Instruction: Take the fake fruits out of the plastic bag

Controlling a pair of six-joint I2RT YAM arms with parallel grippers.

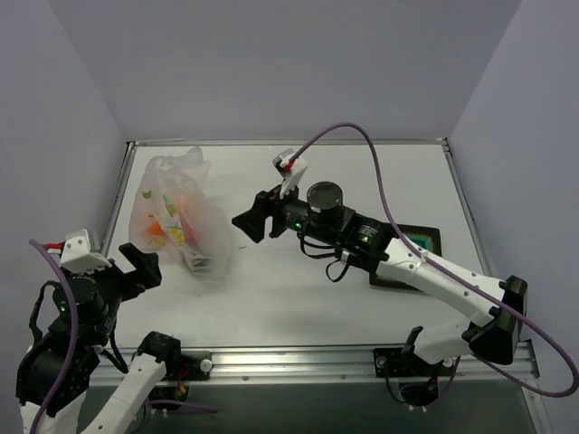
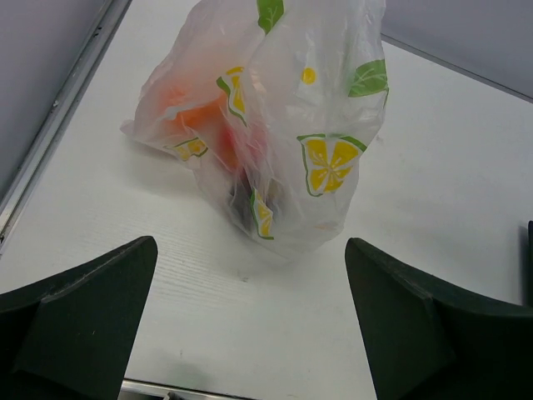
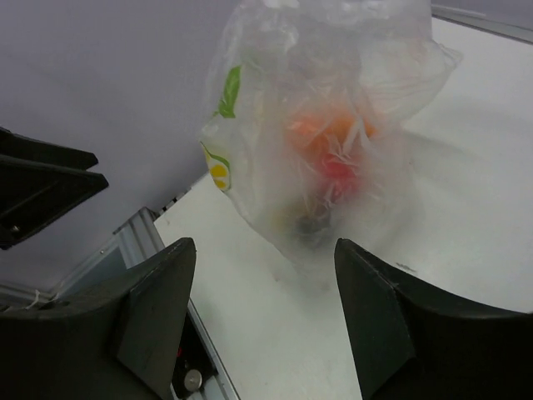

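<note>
My gripper will make the plastic bag (image 1: 181, 215) spread open and uncover the fake fruits when it pulls the bag's edge, because loose, crumpled film (image 1: 211, 237) stands over them.
The plastic bag (image 1: 176, 217) stands crumpled on the left part of the white table, whitish with lemon and leaf prints (image 2: 329, 162). Through its film the fake fruits show as blurs: orange (image 2: 196, 112) (image 3: 321, 129), red (image 3: 337, 171) and a dark one low down (image 3: 304, 225). My left gripper (image 1: 145, 262) (image 2: 250, 317) is open, on the near side of the bag and apart from it, with bare table between its fingers. From the right, my right gripper (image 1: 249, 221) (image 3: 265, 292) points at the bag, open and just short of it, holding nothing.
A black tray with a teal centre (image 1: 421, 242) lies at the right, partly under the right arm. The table's metal rail (image 2: 50, 125) runs close along the bag's left side. The left gripper's dark fingers (image 3: 42, 187) show beyond the bag in the right wrist view.
</note>
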